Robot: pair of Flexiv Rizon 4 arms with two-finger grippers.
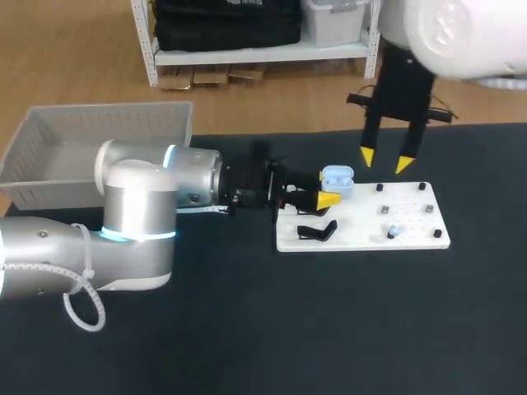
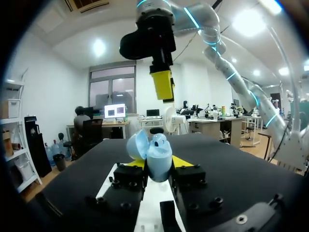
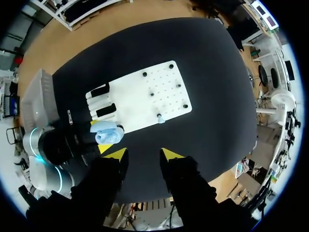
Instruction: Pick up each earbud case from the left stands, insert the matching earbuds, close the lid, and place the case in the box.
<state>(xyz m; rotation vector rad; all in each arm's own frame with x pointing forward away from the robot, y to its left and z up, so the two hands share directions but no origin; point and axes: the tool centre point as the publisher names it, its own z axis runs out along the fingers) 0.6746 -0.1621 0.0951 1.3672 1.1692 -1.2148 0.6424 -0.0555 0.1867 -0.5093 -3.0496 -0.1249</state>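
The small pale earbud rests against a dark peg, while the other pegs stand bare. The earbud will come off when I lift, and the peg will stay standing.
A light blue earbud case (image 1: 338, 179) with its lid open is held just above the white board's (image 1: 362, 239) back left corner. My left gripper (image 1: 328, 194) is shut on it. In the left wrist view the case (image 2: 155, 155) stands upright between the yellow fingertips (image 2: 182, 161). One small pale earbud (image 1: 394, 233) sits on the board's front right part. My right gripper (image 1: 384, 161) hangs open above the board's back edge, holding nothing. From its wrist, the right gripper (image 3: 143, 154) looks down on the case (image 3: 107, 133) and the earbud (image 3: 159, 117).
A black stand (image 1: 317, 230) lies on the board's left part, and small dark pegs (image 1: 428, 209) dot its right part. A grey basket (image 1: 99, 132) sits at the table's back left. My left arm (image 1: 140, 206) stretches across the table's left half.
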